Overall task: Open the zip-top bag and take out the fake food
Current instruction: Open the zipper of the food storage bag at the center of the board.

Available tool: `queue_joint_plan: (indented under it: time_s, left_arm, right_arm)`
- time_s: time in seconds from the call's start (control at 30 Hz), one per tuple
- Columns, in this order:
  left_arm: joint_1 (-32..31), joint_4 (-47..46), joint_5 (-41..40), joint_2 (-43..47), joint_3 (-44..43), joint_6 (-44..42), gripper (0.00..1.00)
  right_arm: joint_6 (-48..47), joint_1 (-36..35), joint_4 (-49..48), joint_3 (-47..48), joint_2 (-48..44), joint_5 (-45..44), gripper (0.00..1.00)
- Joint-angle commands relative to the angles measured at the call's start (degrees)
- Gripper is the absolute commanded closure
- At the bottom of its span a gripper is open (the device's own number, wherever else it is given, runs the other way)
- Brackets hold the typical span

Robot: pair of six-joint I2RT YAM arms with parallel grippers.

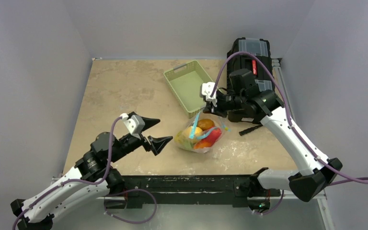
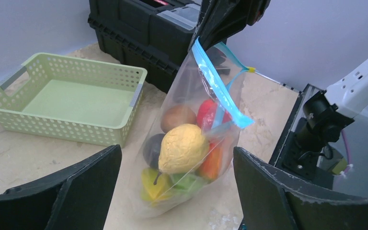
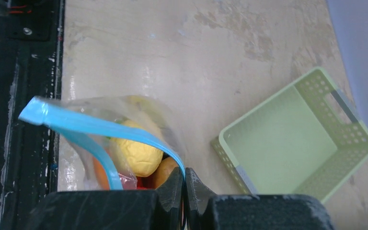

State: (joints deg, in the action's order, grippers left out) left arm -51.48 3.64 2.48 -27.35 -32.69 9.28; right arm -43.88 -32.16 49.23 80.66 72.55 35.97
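The zip strip's loose corner hangs down clear of my left gripper's fingers. Next, my right gripper swings the bag's top across toward my left gripper.
The zip-top bag stands on the table, clear with a teal zip strip. Inside lies the fake food: a yellow lemon-like fruit with red, orange, green and dark pieces around it. My right gripper is shut on one side of the zip strip and holds the bag's top up. The other side of the strip curves away from it, so the mouth gapes. My left gripper is open just left of the bag, and in its own view the fingers stand on either side of the bag without touching it.
A pale green basket sits behind the bag, empty. A black toolbox stands at the back right behind the right arm. The table's front edge and black frame run close in front of the bag.
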Motion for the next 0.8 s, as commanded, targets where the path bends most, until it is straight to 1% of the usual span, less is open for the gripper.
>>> queue_joint_plan:
  time_s: [0.0,0.17,0.27,0.37,0.43,0.5,0.6,0.77]
  left_arm:
    - [0.20,3.59,-1.82,1.98,-2.80,6.32,0.10]
    - [0.22,5.69,-2.30,3.17,-3.02,11.60,0.08]
    - [0.17,4.43,-2.00,2.91,-1.94,16.17,0.09]
    - [0.24,2.32,-0.06,1.10,-0.02,21.16,0.09]
    - [0.17,0.89,1.15,-0.79,1.33,23.54,0.10]
    - [0.15,-0.80,2.57,-2.82,2.89,24.65,0.14]
    - [0.16,-4.38,5.30,-5.64,4.37,26.19,0.21]
    - [-0.15,-7.23,8.81,-7.98,5.41,30.51,0.24]
  right_arm:
    - [5.51,2.42,-1.56,1.79,-2.55,-6.47,1.00]
    - [9.88,5.46,-2.18,0.44,-5.25,-9.55,1.00]
    - [12.56,6.86,-3.74,-0.35,-6.37,-11.13,1.00]
    - [14.36,7.35,-4.69,-1.62,-7.04,-11.50,1.00]
    - [15.04,7.39,-4.53,-2.92,-7.16,-9.75,1.00]
    - [15.45,7.43,-4.07,-4.82,-6.96,-8.61,1.00]
    - [15.13,7.18,-3.69,-7.83,-5.38,-2.09,1.00]
    - [13.90,5.06,-3.86,-11.47,-1.05,5.30,1.00]
